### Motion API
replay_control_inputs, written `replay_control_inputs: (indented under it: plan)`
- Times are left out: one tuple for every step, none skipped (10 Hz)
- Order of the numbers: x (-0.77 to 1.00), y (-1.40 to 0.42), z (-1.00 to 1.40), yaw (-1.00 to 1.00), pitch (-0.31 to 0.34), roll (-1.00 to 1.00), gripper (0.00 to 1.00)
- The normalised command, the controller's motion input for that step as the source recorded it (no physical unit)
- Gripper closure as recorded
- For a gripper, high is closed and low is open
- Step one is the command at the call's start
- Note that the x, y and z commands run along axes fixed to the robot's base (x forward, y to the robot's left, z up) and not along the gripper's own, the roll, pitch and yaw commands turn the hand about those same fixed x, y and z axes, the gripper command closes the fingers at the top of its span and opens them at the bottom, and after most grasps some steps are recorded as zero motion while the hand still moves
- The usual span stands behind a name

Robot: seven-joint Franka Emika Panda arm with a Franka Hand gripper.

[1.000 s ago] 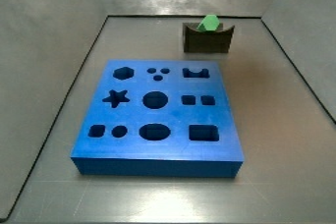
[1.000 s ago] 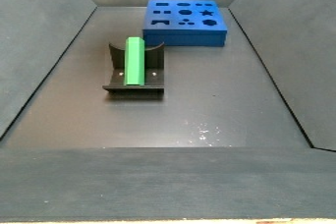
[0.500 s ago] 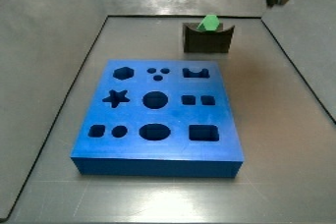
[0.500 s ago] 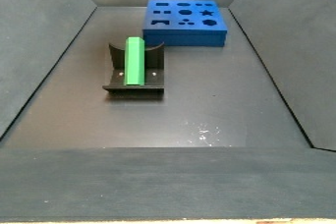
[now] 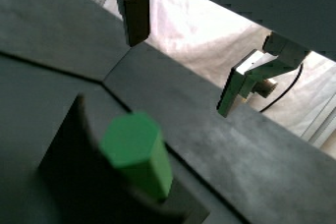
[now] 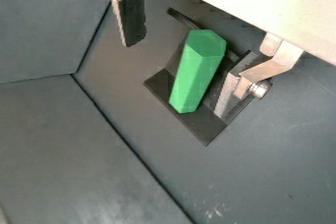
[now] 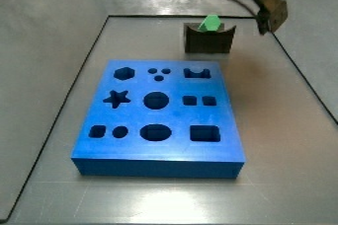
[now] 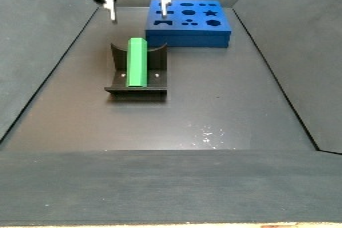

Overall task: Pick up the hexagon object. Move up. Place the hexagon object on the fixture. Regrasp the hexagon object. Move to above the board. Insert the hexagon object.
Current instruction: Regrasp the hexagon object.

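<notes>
The dark fixture's notch [image 7: 209, 33] has an open top, so the hexagon object [image 7: 211, 23] will come loose and leave the fixture standing when the robot's gripper lifts the object.
The green hexagon object [image 8: 136, 62] lies along the notch of the dark fixture [image 8: 158, 74], and both side views show it there [image 7: 209, 24]. My gripper [image 8: 135, 12] hangs open a little above the fixture's [image 7: 209, 41] far end, with nothing between its fingers. In both wrist views the two fingers [image 6: 132, 17] stand wide apart on either side of the hexagon object [image 6: 197, 71], clear of it. Another wrist view shows its hexagonal end [image 5: 136, 147] below the gripper [image 5: 184, 56]. The blue board [image 7: 161, 115] with shaped cut-outs lies apart from the fixture.
Sloping dark tray walls [image 8: 40, 82] rise on both sides of the grey floor [image 8: 201, 122]. The board [image 8: 190, 22] sits near the far wall just behind the fixture in a side view.
The gripper has come down from above the frame into both side views, to just over the fixture. The hexagon object and the board have not moved.
</notes>
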Motion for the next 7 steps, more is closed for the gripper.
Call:
replay_control_inputs:
  plan:
    - [0.10, 0.04, -1.00, -0.01, -0.086, 0.07, 0.00]
    - [0.10, 0.04, -1.00, -0.02, -0.070, 0.07, 0.00]
    - [0.12, 0.03, -1.00, -0.03, -0.048, 0.07, 0.00]
    - [0.11, 0.02, -0.87, -0.03, -0.027, 0.07, 0.00]
    - [0.10, 0.01, -0.68, -0.02, -0.003, 0.07, 0.00]
    - [0.09, 0.01, -0.55, -0.01, 0.005, 0.07, 0.00]
    - [0.08, 0.01, -0.43, 0.00, 0.004, 0.06, 0.00]
